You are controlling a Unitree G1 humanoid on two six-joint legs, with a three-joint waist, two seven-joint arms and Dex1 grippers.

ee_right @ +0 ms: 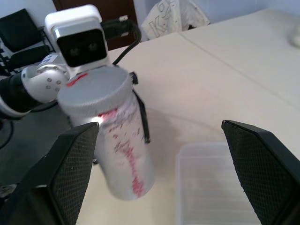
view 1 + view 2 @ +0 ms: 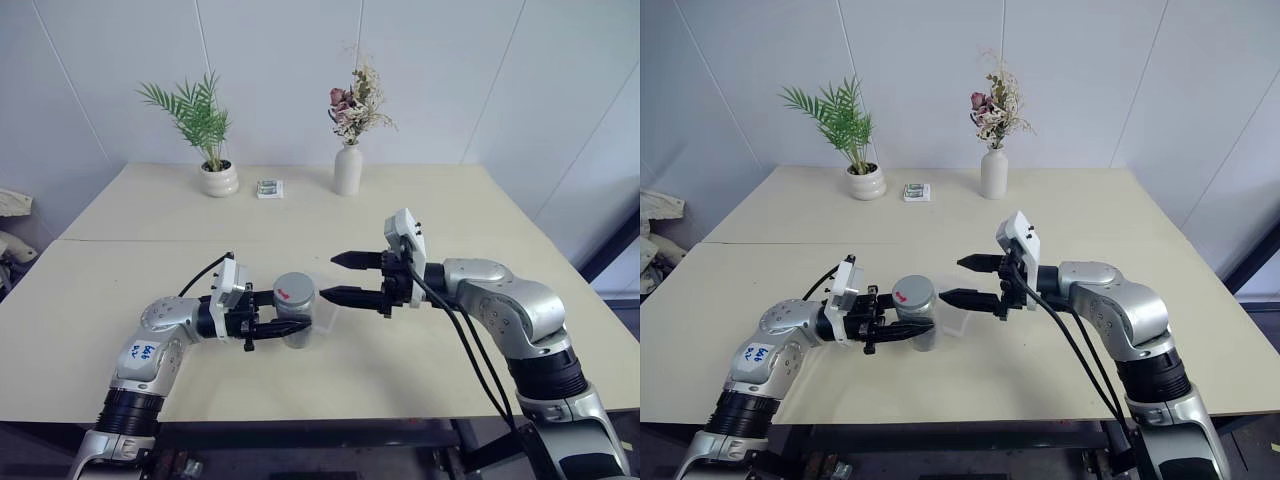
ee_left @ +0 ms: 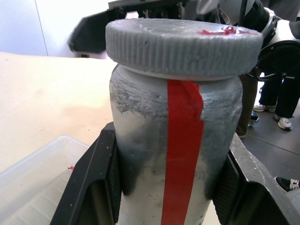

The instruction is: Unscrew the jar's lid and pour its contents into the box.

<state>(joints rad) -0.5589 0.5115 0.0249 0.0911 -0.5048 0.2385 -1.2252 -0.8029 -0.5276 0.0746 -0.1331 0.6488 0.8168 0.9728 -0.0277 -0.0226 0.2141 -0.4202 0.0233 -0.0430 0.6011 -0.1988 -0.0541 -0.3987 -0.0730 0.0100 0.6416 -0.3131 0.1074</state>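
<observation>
The grey lid's rim is free with my left gripper on the jar's body, so my right gripper should go on moving toward the lid (image 2: 294, 288) before it grips its rim.
The jar (image 2: 297, 322) is silvery with a red stripe down its side and stands upright just above the table, in front of the box. My left gripper (image 2: 285, 314) is shut on the jar's body, below the lid. The grey ribbed lid (image 3: 183, 44) sits on the jar and carries a red mark. The contents are hidden inside the jar. The box (image 2: 958, 319), a clear shallow tray, lies on the table just behind and to the right of the jar. My right gripper (image 2: 332, 277) is open, level with the lid, a little to its right and not touching it.
A white plant pot (image 2: 218, 178), a small green-white packet (image 2: 269, 188) and a white vase (image 2: 347, 168) with dried flowers stand along the table's far edge. A seam (image 2: 120, 241) runs across the cream table behind the arms.
</observation>
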